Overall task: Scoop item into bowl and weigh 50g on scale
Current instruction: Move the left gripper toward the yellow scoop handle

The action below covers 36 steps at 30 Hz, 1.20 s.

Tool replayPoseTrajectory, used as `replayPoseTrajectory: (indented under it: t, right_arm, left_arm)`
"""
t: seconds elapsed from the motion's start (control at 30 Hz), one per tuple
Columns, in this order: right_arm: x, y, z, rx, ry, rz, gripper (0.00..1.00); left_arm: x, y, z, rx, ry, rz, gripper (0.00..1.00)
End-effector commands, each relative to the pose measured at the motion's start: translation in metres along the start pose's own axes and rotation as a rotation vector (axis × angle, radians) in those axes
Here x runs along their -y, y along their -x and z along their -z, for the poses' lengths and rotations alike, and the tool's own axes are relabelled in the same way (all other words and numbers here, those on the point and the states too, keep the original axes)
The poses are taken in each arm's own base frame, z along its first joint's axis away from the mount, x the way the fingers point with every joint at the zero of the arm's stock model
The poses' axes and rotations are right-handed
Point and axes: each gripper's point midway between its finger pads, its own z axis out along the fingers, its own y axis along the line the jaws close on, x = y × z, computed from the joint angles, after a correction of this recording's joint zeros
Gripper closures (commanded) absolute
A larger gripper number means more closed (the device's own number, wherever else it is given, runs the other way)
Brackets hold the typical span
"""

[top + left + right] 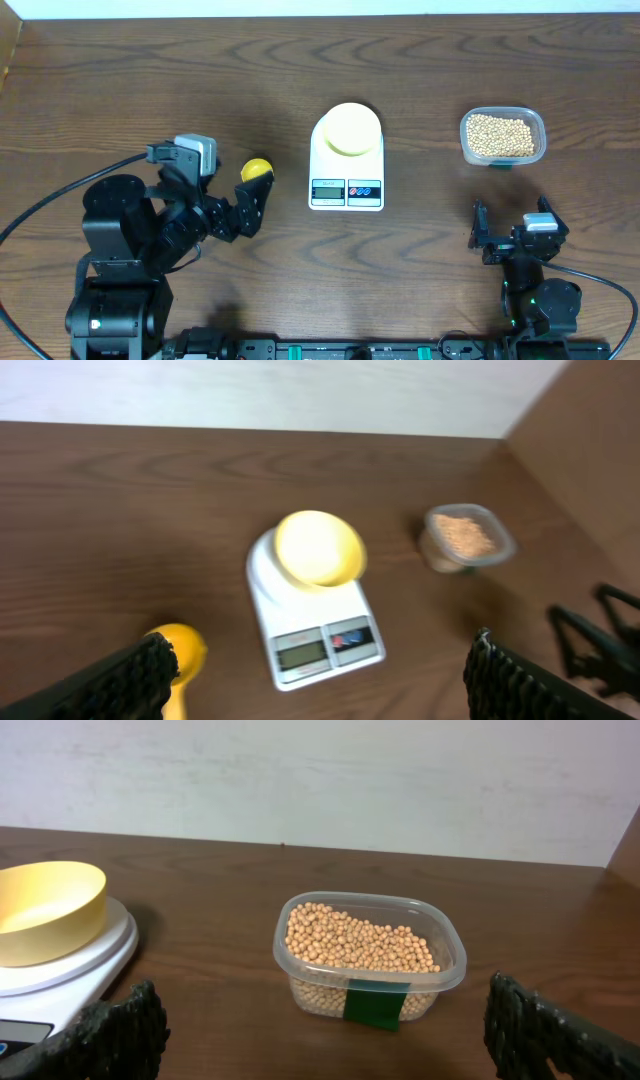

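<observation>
I should move my left gripper back and tilt it down toward the scoop's handle (175,704), because the bright-yellow scoop (184,648) is beside my left gripper's finger, outside the open fingers.
The white scale (346,185) stands mid-table with the pale-yellow bowl (352,128) on its platform; the bowl (318,547) looks empty. The tan beans (501,134) fill a clear tub (372,957) at the right. A bright-yellow scoop (256,168) lies left of the scale, its handle running under my left gripper (245,210). That gripper is open. In the left wrist view the scoop (178,650) sits just beside the left finger (130,675), not gripped. My right gripper (510,222) is open near the front edge, with the tub beyond its fingers (120,1030).
A green label (374,1004) marks the tub's near side. The scale's display and three buttons (328,645) face the arms. A pale wall (320,780) borders the table's far edge. Cables trail from both arm bases.
</observation>
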Motion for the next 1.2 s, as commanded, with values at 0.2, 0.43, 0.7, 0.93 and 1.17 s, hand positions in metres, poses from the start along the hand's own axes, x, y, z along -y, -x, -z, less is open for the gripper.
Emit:
replayPoseTrajectory:
  t: [0.2, 0.43, 0.7, 0.93, 1.17]
  right_arm:
    - [0.002, -0.001, 0.0, -0.003, -0.008, 0.011, 0.01]
    - [0.002, -0.001, 0.0, -0.003, -0.008, 0.011, 0.01]
    - [0.002, -0.001, 0.0, -0.003, -0.008, 0.011, 0.01]
    - [0.002, -0.001, 0.0, -0.003, -0.008, 0.011, 0.01]
    - [0.002, -0.001, 0.0, -0.003, -0.008, 0.012, 0.01]
  left_arm:
    - [0.006, -0.003, 0.002, -0.066, -0.023, 0.079, 0.06]
    - [-0.013, -0.004, -0.001, -0.235, 0.092, 0.162, 0.06]
    - [-0.046, -0.024, 0.0, -0.425, 0.28, 0.235, 0.06]
    - [-0.046, -0.024, -0.001, -0.427, 0.28, 0.241, 0.06]
    - [-0.048, -0.046, 0.0, -0.504, 0.307, 0.349, 0.06]
